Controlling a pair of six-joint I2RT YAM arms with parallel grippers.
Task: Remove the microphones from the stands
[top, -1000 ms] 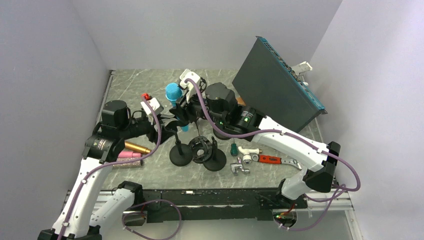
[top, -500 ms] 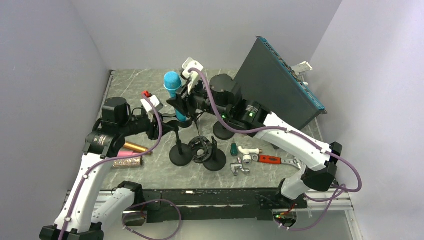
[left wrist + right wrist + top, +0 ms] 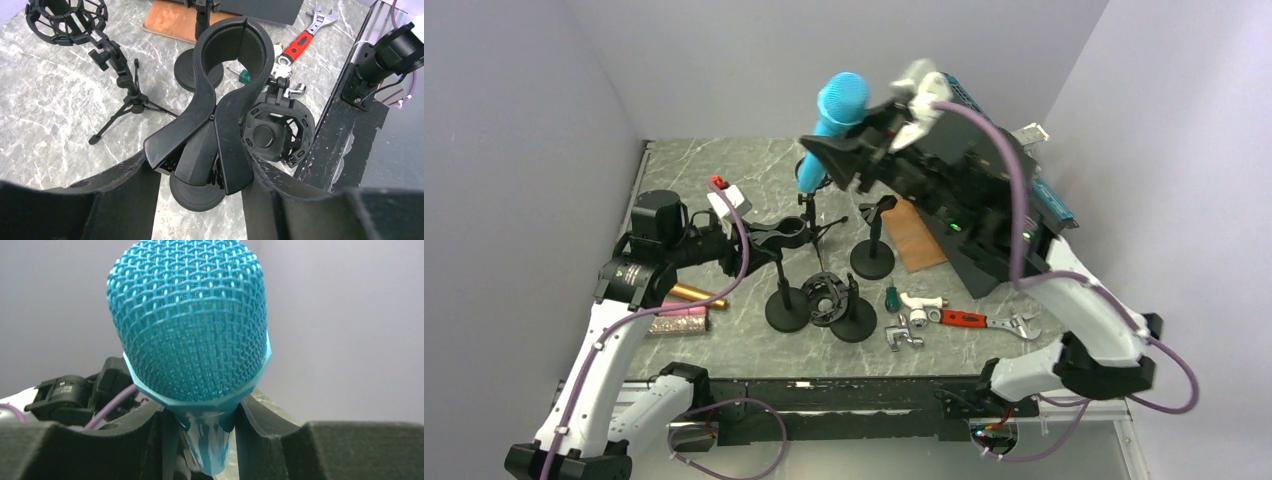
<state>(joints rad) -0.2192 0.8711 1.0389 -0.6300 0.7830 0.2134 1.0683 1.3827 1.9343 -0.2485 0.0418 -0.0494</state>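
My left gripper is opening around the empty clip's levers [image 3: 197, 155]. It should let go of the clip and take the blue microphone's lower body [image 3: 811, 174] from my right gripper.
The blue microphone [image 3: 829, 125] hangs high above the table, mesh head up, well apart from the stand. My right gripper [image 3: 832, 152] is shut on its tapering blue body just under the head [image 3: 192, 320]; the fingers [image 3: 145, 440] press both sides. The stand is a black clip [image 3: 782, 234] on a thin pole with a round base [image 3: 786, 311]. In the left wrist view the clip's ring [image 3: 235, 45] is empty. My left gripper [image 3: 202, 167] is opening around the clip's two levers.
Around the stand are a small tripod [image 3: 125, 95], a shock mount [image 3: 828, 298] on a round base, and another black desk stand [image 3: 873, 258]. A wooden board [image 3: 914, 235], a red-handled wrench [image 3: 969, 320], a green screwdriver [image 3: 890, 297] and a metal tap [image 3: 904, 335] lie right. Gold and pink cylinders [image 3: 686, 300] lie left.
My right arm has lifted the microphone up out of the clip and high over the table. The clip is now empty, with the left gripper still around its levers.
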